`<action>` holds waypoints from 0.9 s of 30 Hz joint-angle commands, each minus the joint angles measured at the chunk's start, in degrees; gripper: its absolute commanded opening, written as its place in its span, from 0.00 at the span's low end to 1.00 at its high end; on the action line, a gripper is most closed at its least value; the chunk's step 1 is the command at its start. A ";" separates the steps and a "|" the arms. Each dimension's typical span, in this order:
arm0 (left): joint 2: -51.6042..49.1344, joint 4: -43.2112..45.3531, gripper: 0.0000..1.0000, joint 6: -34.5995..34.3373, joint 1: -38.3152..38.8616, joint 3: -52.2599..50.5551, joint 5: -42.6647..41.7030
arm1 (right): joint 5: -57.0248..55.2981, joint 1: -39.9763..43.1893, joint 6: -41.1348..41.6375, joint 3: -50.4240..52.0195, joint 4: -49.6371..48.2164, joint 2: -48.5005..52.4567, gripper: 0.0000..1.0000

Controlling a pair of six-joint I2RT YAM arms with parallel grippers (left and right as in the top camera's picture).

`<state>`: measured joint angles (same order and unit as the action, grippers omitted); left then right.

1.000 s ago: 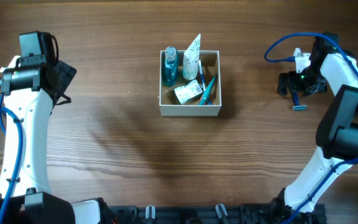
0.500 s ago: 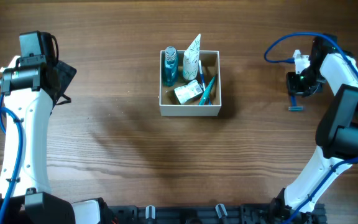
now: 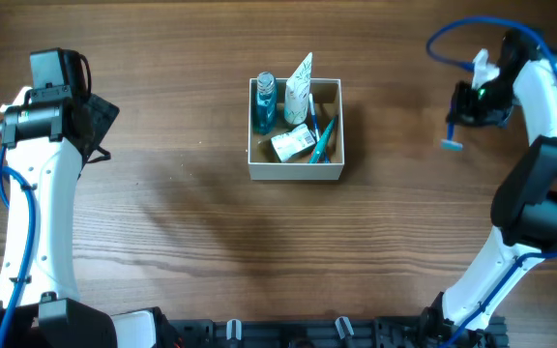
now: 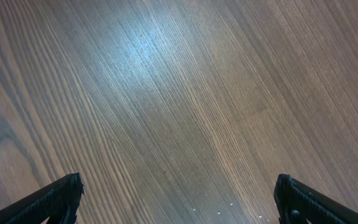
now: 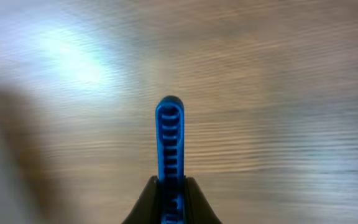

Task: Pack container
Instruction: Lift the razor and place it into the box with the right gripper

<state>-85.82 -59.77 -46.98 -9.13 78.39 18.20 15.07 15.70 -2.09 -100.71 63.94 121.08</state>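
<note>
The path from the blue razor (image 3: 452, 144) to the open box is clear, so my right gripper goes on carrying the razor until it is above the white pack (image 3: 295, 143).
The container (image 3: 295, 173), a small white-walled box, stands at mid-table. It holds a teal bottle (image 3: 264, 101), a white tube (image 3: 299, 85), a small white pack (image 3: 293, 143) and a thin blue stick (image 3: 323, 138). My right gripper (image 3: 467, 114) hangs at the far right, well apart from the box, shut on a blue razor (image 3: 451, 137). In the right wrist view the ribbed blue razor handle (image 5: 169, 137) sticks out from between the closed jaws of the right gripper (image 5: 169, 183). My left gripper (image 3: 100, 121) is at the far left, open over bare wood (image 4: 178, 186).
The table is dark wood all round the box. A blue cable (image 3: 448, 34) loops beside the right arm's wrist. A black rail (image 3: 288, 333) runs along the near edge between the two arm bases.
My right gripper shut on the blue razor, lifted it off the table and carried it a little toward the far edge. The left arm has not moved.
</note>
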 commanded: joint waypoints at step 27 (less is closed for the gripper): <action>0.90 -0.04 1.00 0.26 -0.26 0.68 0.94 | 8.66 -31.08 44.09 -7.91 1.44 -7.08 0.47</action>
<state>-85.82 -59.79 -46.98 -9.13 78.39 18.20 26.41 -15.86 39.51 -108.16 65.63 114.06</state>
